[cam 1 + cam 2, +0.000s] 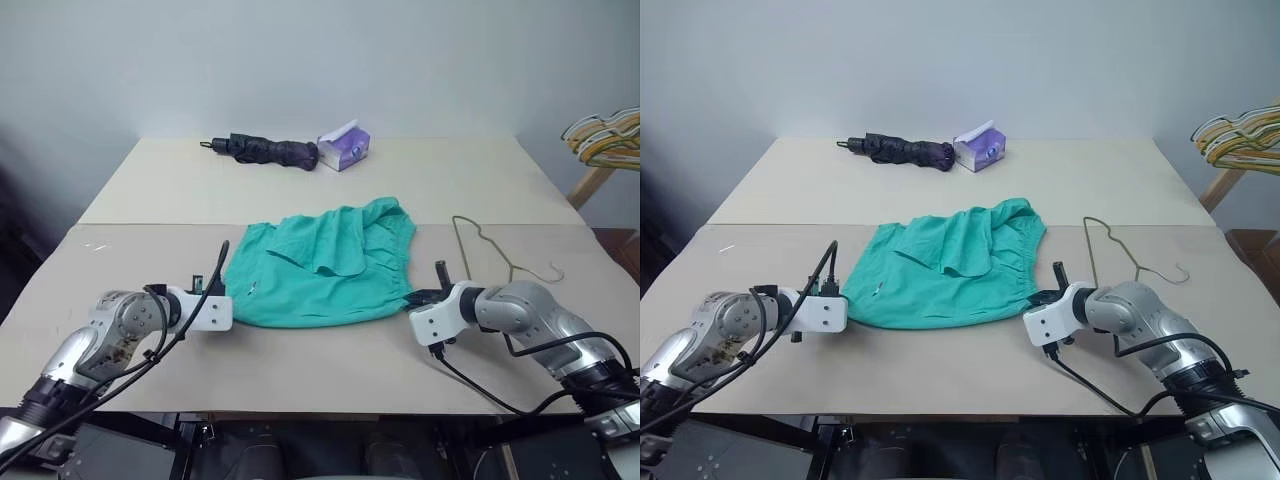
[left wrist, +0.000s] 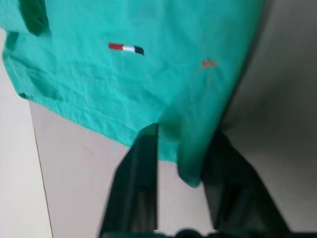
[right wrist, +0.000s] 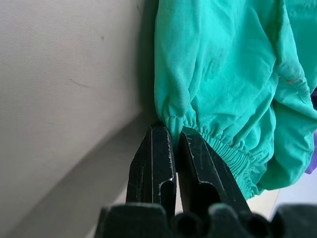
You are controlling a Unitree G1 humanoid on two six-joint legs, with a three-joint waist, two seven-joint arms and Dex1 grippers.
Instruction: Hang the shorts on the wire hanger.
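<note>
The far leg of the shorts (image 1: 310, 295) will unfold and spread out flat when the robot lifts and pulls them, because a loose flap (image 1: 335, 245) lies doubled over them.
The teal-green shorts (image 1: 320, 270) lie flat in the middle of the table, waistband toward my right. My right gripper (image 3: 173, 131) is shut on the gathered waistband corner nearest me, also visible at the shorts' right edge (image 1: 425, 297). My left gripper (image 2: 181, 134) is at the opposite near corner of the shorts (image 2: 124, 74). Its fingers (image 2: 141, 163) stand apart, with the fabric's edge hanging between them. The thin wire hanger (image 1: 480, 245) lies flat on the table just right of the shorts, hook toward the right edge.
A folded black umbrella (image 1: 265, 150) and a purple tissue box (image 1: 345, 147) sit at the far side of the table (image 1: 150, 190). A bunch of coloured hangers (image 1: 605, 135) rests on a wooden stand beyond the right edge.
</note>
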